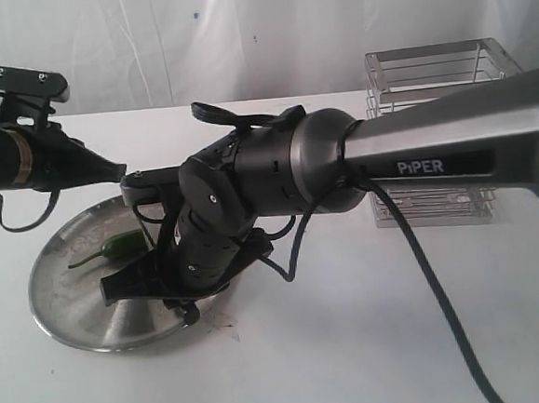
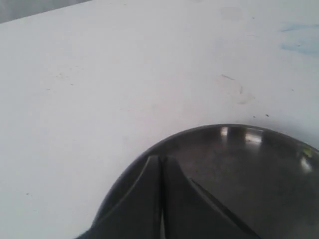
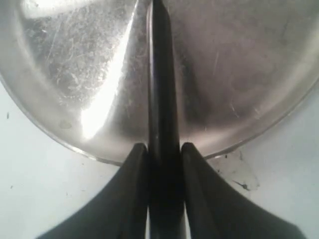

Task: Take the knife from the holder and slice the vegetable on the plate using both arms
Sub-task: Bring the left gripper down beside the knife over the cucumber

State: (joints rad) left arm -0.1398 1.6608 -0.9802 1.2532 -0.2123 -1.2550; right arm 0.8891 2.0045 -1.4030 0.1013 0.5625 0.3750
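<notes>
The vegetable (image 1: 113,250) is loose on the plate, and my left gripper is above the plate's rim. My left gripper should come down onto the vegetable's thick end (image 1: 131,242) before my right gripper slices.
The dark green vegetable (image 1: 116,246), whole with its thin stem, lies on the back left part of the steel plate (image 1: 67,297). My right gripper (image 3: 164,147) is shut on the black knife (image 3: 160,74). The fingertips sit over the plate's rim (image 3: 60,124) and the blade reaches out across the plate. In the exterior view the right arm's own wrist (image 1: 224,214) hides the knife. My left gripper (image 1: 118,170) hovers above the plate's back left rim, shut with nothing in it. The left wrist view also shows the left gripper (image 2: 160,158) over the plate (image 2: 239,164).
The wire holder (image 1: 436,67) stands at the back right, partly behind the grey PiPER sleeve (image 1: 433,147). A black cable (image 1: 435,291) hangs from the right arm across the white table (image 1: 355,344). A white backdrop closes off the far side.
</notes>
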